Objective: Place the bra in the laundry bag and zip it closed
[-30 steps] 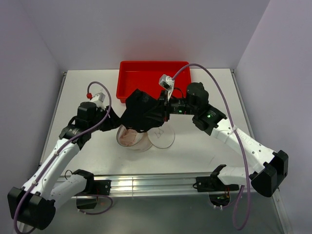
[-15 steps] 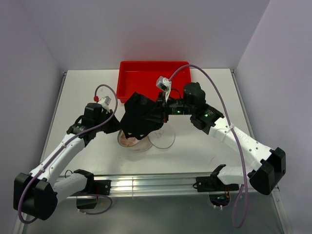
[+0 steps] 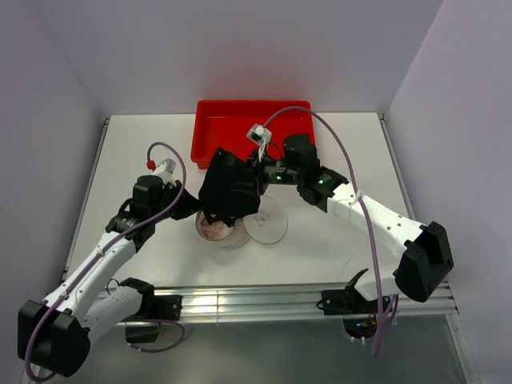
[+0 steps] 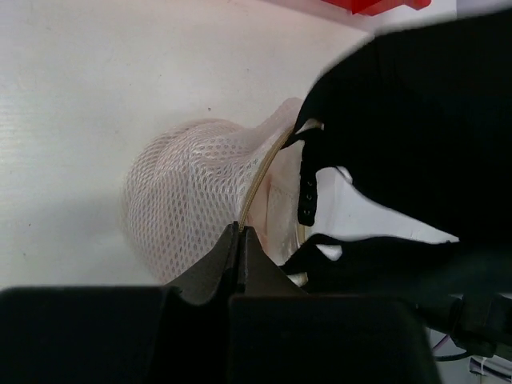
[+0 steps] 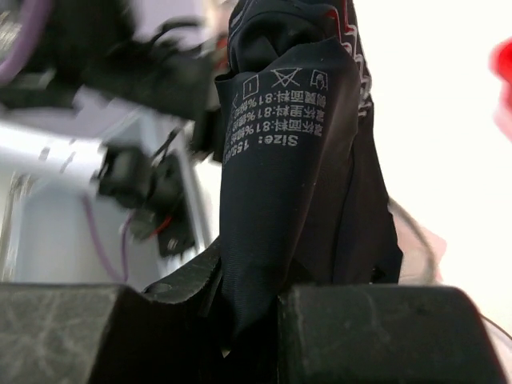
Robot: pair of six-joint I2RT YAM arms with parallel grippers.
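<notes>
The rest of the bra hangs toward the tray and only the bra's hook band [image 4: 308, 194] reaches the bag's opening [image 3: 214, 230]. Next, my right gripper swings back and pushes the bra into the bag.
The laundry bag [image 3: 218, 233], white mesh with a tan rim, lies on the table with its mouth open and its round lid [image 3: 268, 226] flat to the right. My left gripper [image 4: 238, 230] is shut on the bag's rim [image 4: 258, 180]. My right gripper [image 5: 248, 298] is shut on a black bra [image 5: 288, 160] with a care label. The bra [image 3: 230, 190] hangs over the bag's mouth, and its hook band [image 4: 308, 200] dangles at the opening. Pale pink fabric [image 4: 276, 204] shows inside the bag. I cannot tell whether it belongs to the same garment.
A red rectangular tray [image 3: 240, 120] stands at the back of the table, just behind the hanging fabric. The two arms meet over the bag from left and right. Metal rails [image 3: 240, 300] run along the near table edge.
My left gripper has closed on the bag's rim. The right arm has carried the black bra left and down, closer over the bag's mouth.
</notes>
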